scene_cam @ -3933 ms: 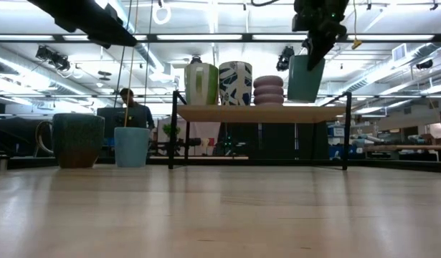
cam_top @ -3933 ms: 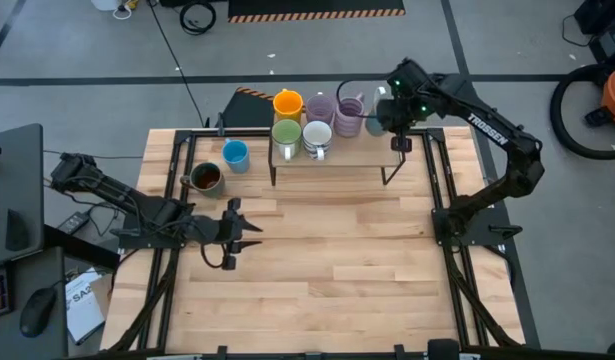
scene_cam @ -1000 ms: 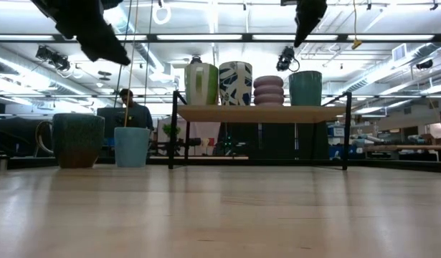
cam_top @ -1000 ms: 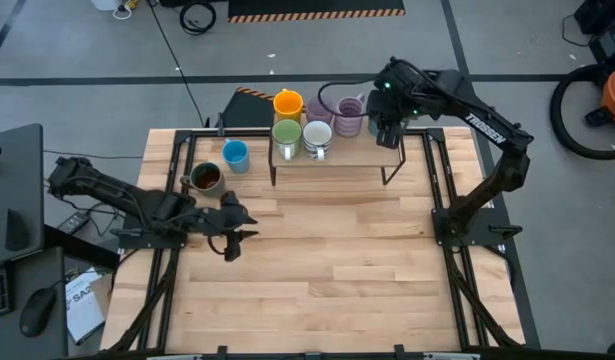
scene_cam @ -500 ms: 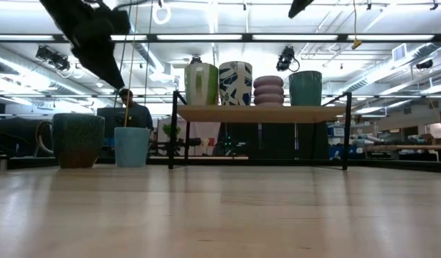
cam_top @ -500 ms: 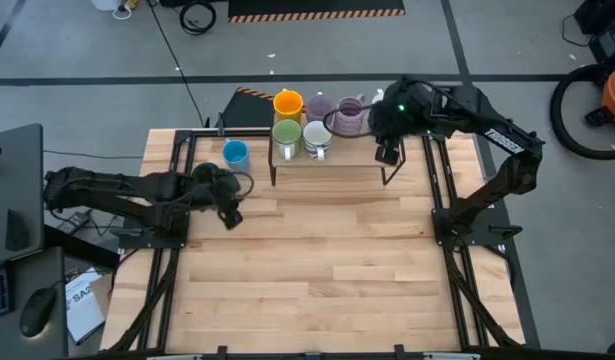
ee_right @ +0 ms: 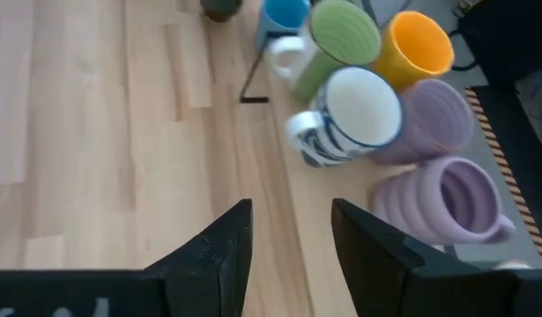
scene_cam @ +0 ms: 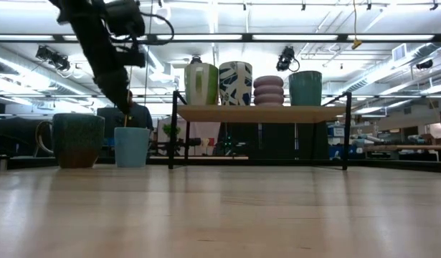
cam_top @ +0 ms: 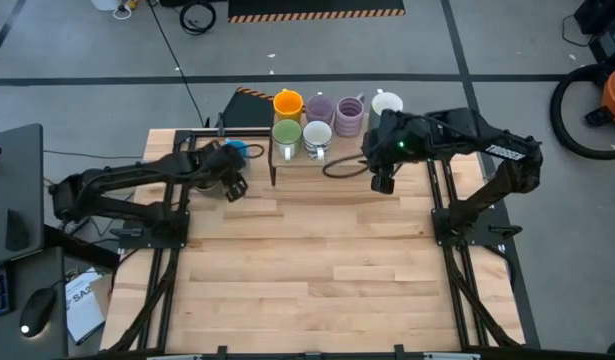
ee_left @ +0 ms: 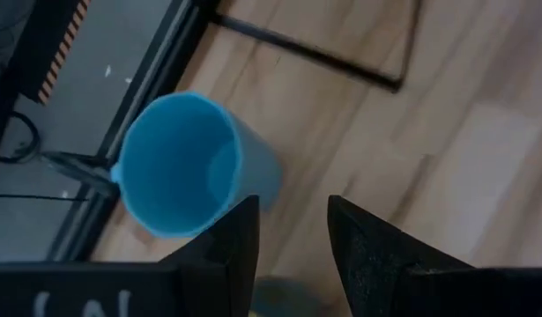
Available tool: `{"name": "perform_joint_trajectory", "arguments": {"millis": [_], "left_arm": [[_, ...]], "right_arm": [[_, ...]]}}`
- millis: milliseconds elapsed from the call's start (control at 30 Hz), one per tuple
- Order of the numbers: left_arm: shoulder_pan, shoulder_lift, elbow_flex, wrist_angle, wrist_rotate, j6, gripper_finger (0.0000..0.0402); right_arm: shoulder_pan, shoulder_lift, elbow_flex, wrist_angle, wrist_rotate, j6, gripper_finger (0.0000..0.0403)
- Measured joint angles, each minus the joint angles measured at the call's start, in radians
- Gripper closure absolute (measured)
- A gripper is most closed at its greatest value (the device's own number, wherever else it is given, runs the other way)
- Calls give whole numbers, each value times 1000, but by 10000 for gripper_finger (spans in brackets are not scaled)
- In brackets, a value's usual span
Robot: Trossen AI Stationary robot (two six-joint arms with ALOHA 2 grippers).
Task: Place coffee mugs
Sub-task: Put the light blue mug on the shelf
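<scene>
The blue mug's rim opposite its handle (ee_left: 116, 172) is facing my open fingers. My left gripper carries on going down until they are on both sides of that rim (ee_left: 239, 172), and then closes.
Six mugs stand on a small wooden shelf (cam_top: 349, 150) at the table's far edge: orange (cam_top: 287, 102), green (cam_top: 286, 132), white with blue pattern (cam_top: 317, 135), two pale purple (cam_top: 334, 110), and one at the right end, white inside (cam_top: 387, 102) and teal-sided (scene_cam: 305, 87). A blue mug (cam_top: 237, 149) and a dark mug (scene_cam: 78, 140) stand on the table left of the shelf. My left gripper (cam_top: 232, 182), open, hangs over these two, beside the blue mug (ee_left: 187, 163); its arm hides the dark mug from above. My right gripper (cam_top: 383, 182), open, hovers before the shelf's right end.
The shelf's black frame legs (scene_cam: 173, 132) stand just right of the blue mug (scene_cam: 132, 147). A black cable loop (cam_top: 342, 168) hangs by the right arm over the shelf's front edge. Bare wooden tabletop (cam_top: 327, 270) spreads toward the near edge. A person shows in the room beyond the table.
My left gripper has swung toward the far edge and come down, from the open tabletop to above the dark and blue mugs. My right gripper has risen from the shelf's right end and drawn back toward the near edge, out of the low view. No mug has moved but the teal-sided one, now set down on the shelf's right end.
</scene>
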State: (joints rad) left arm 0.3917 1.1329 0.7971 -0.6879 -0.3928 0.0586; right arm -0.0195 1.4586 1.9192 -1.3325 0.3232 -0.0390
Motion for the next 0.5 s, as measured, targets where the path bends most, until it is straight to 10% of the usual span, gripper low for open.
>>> {"name": "perform_joint_trajectory", "arguments": {"millis": [500], "left_arm": [[263, 93, 0, 142, 236, 242, 260]], "right_arm": [[193, 0, -93, 32, 80, 141, 241]]}}
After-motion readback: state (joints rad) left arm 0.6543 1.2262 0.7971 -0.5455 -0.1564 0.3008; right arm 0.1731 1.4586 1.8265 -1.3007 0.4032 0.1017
